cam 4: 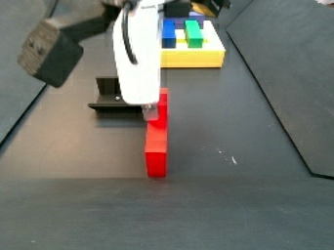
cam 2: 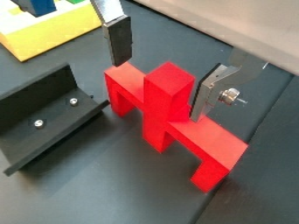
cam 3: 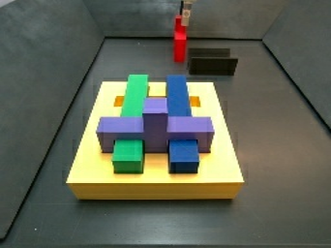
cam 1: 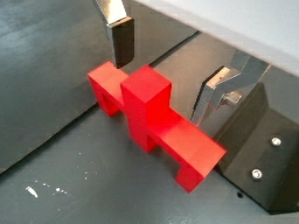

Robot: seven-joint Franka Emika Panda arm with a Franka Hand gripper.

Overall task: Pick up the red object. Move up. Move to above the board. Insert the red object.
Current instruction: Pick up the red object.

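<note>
The red object (cam 3: 180, 46) will straddle both the green and blue blocks and sink into the yellow board when the robot inserts it, because open slots are on either side of the blocks.
The red object (cam 1: 152, 122) (cam 2: 163, 118) rests on the dark floor, its centre stub pointing up. In a side view it is a thin red slab seen edge-on (cam 4: 156, 142); in the other it is small and far back (cam 3: 180, 41). My gripper (cam 1: 170, 70) (cam 2: 166, 66) hangs low over it, open, with one finger (cam 1: 119, 39) on one side of the stub and the other finger (cam 1: 219, 92) on the opposite side. Neither pad touches the block. The yellow board (cam 3: 155, 172) (cam 4: 196, 59) (cam 2: 47, 35) lies apart from it, bearing green, blue and purple blocks.
The black fixture (cam 3: 214, 64) (cam 4: 111, 96) (cam 2: 47, 118) (cam 1: 263, 149) stands right beside the red object. Grey walls enclose the floor. The arm's white body (cam 4: 137, 49) rises above the block.
</note>
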